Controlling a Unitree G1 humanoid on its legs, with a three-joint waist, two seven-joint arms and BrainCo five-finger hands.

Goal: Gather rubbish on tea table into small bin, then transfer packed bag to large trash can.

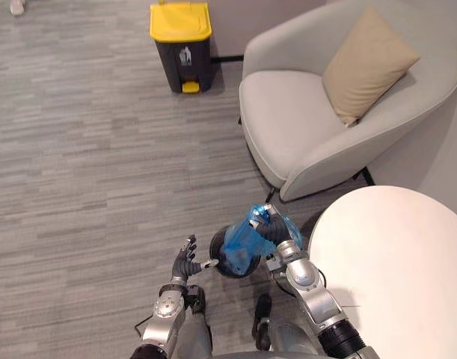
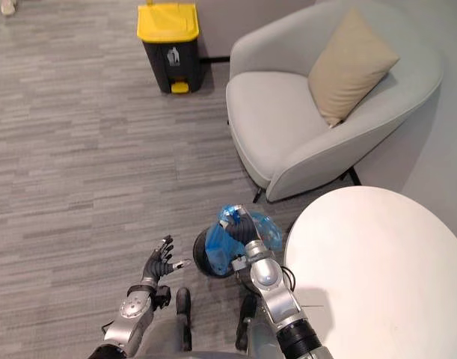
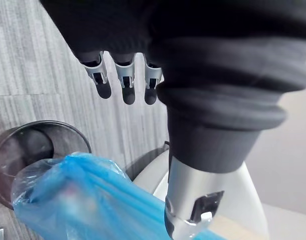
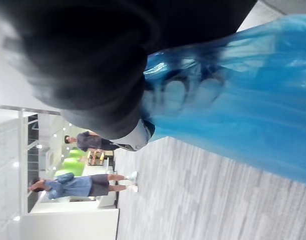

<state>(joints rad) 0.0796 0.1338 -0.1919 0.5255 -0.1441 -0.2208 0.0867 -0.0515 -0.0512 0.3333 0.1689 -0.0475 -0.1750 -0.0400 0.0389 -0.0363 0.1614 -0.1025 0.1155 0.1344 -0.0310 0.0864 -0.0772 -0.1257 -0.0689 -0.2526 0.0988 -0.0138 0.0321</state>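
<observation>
My left gripper will have the blue bag (image 1: 243, 243) bunched up in it and flaring out on either side when I carry it, because loose folds (image 3: 115, 187) run along the bag.
A small black bin (image 1: 222, 260) stands on the floor between the round white tea table (image 1: 408, 262) and my left hand. My right hand (image 1: 273, 227) is shut on the gathered top of a blue plastic bag (image 1: 243, 243) and holds it just above the bin's rim. In the right wrist view my fingers curl inside folds of the blue bag (image 4: 243, 95). My left hand (image 1: 186, 263) hovers open just left of the bin, fingers (image 3: 127, 82) straight, with bin (image 3: 22, 150) and bag (image 3: 82, 195) beyond them. The large grey trash can with a yellow lid (image 1: 182, 41) stands far ahead on the left.
A grey armchair (image 1: 303, 120) with a beige cushion (image 1: 366, 63) stands ahead on the right, close behind the bin and table. Grey plank floor (image 1: 86, 172) stretches from me to the large can. Two people (image 4: 77, 185) show far off in the right wrist view.
</observation>
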